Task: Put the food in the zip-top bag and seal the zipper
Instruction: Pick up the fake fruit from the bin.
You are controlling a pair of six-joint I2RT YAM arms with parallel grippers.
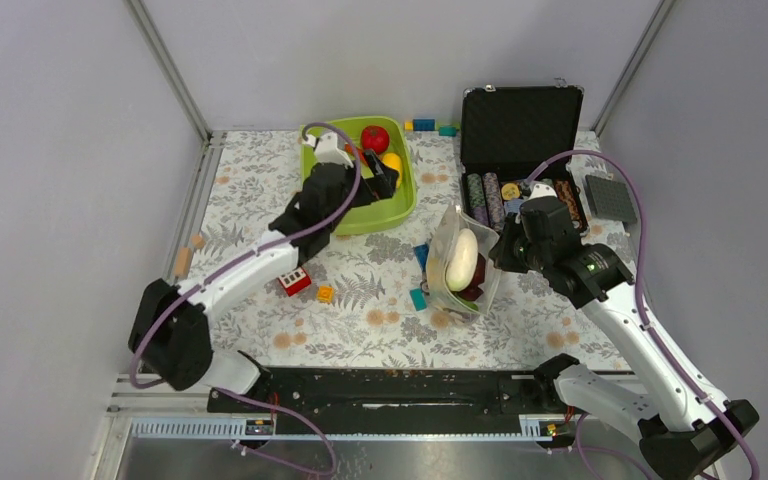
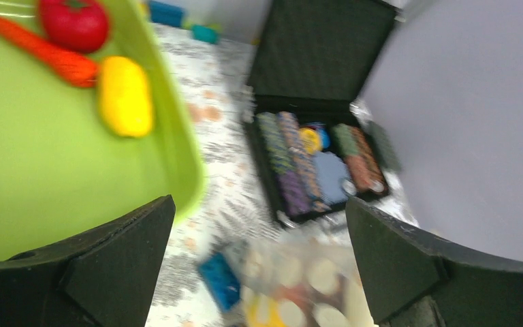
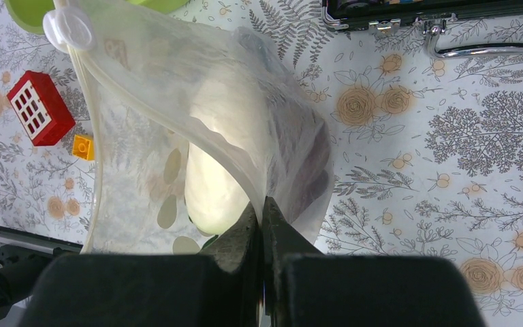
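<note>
My left gripper keeps lowering its open fingers toward the yellow piece point(image 1: 393, 163) until they straddle it, since the yellow piece's narrow width point(image 2: 126, 97) lines up with them.
The zip-top bag point(image 1: 457, 268) stands open on the table and holds a white piece point(image 1: 462, 258) and a dark maroon piece point(image 1: 476, 287). My right gripper point(image 1: 501, 251) is shut on the bag's right mouth edge point(image 3: 264, 204). The zipper point(image 3: 143, 102) curves up from it, and the white piece point(image 3: 214, 184) shows through the film. My left gripper point(image 1: 378, 182) hangs open and empty over the lime-green tray point(image 1: 385, 215). In the left wrist view point(image 2: 259, 208) the tray point(image 2: 41, 170) holds a red tomato point(image 2: 75, 24), an orange-red carrot point(image 2: 51, 54) and a yellow piece point(image 2: 124, 95).
An open black case of poker chips point(image 1: 520, 190) stands right of the tray, close behind the bag. A red block point(image 1: 294, 281), an orange block point(image 1: 324, 293) and blue blocks point(image 1: 419, 297) lie left of the bag. More blocks point(image 1: 425, 125) sit at the back.
</note>
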